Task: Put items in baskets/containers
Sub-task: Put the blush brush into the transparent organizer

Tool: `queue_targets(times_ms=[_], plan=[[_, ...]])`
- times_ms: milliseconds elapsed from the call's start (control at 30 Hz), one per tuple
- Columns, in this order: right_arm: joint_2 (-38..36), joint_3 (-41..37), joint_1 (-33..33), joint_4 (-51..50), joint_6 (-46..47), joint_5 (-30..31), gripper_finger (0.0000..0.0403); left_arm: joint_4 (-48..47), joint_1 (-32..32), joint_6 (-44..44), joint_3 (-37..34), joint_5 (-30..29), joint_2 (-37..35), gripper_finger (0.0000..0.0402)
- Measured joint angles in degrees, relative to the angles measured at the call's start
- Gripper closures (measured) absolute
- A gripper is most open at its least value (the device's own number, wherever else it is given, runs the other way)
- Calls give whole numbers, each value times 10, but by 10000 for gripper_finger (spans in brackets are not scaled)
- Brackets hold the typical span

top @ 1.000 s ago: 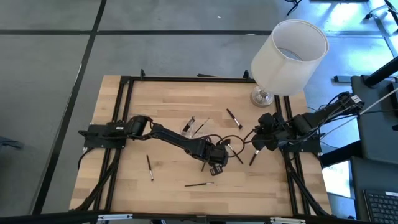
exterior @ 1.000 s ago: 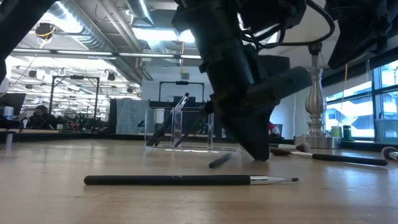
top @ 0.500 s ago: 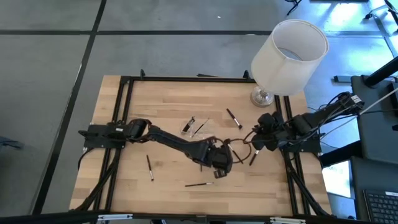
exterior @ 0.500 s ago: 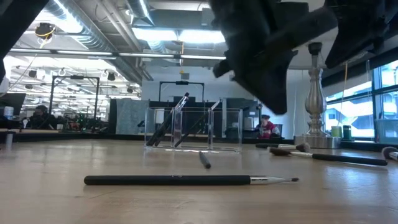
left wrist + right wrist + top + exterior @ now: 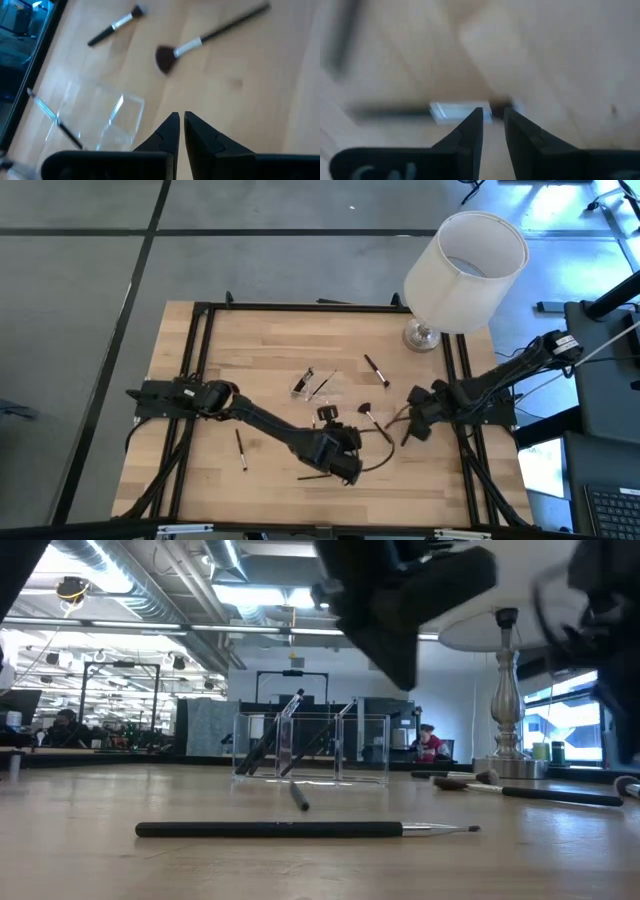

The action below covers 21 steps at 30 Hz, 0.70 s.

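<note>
The robot's right gripper has its narrow fingers in line with the brush's silver ferrule (image 5: 459,111), so this gripper should turn, open wide and take hold where the ferrule meets the handle (image 5: 434,112).
My left gripper (image 5: 345,455) hangs above the table's middle, shut and empty (image 5: 181,125); the low view shows it raised (image 5: 404,675). Beyond it lie a fan-headed brush (image 5: 165,57), a silver-ended brush (image 5: 115,25) and the clear tray (image 5: 315,383), which has brushes leaning in its compartments (image 5: 280,735). A short dark brush (image 5: 298,798) lies before the tray. My right gripper (image 5: 415,423) stands low at the right, pointing down, narrowly open (image 5: 493,117) over a blurred brush with a silver ferrule (image 5: 445,110).
A long brush (image 5: 300,829) lies near the front edge and another (image 5: 240,448) at the left. A white-shaded lamp (image 5: 465,270) stands at the far right corner, its metal stem (image 5: 508,690) on the table. Black cables (image 5: 385,460) loop between the arms.
My left gripper has risen off the table and swung toward the near edge, uncovering the fan-headed brush. The short dark brush has shifted across the table toward the left. My right gripper has come down toward the table and the brush below it.
</note>
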Motion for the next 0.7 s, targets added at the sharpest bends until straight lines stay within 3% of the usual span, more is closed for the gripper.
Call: queue_targets(times_ms=[133, 467, 700], plan=[[1, -28, 0, -1, -84, -62, 323, -47, -13, -36, 0, 0, 0, 379], [1, 19, 6, 7, -215, -80, 324, -99, -50, -106, 0, -39, 0, 381], [17, 28, 24, 69, -248, -120, 324, -208, -59, -224, -16, -10, -2, 382]])
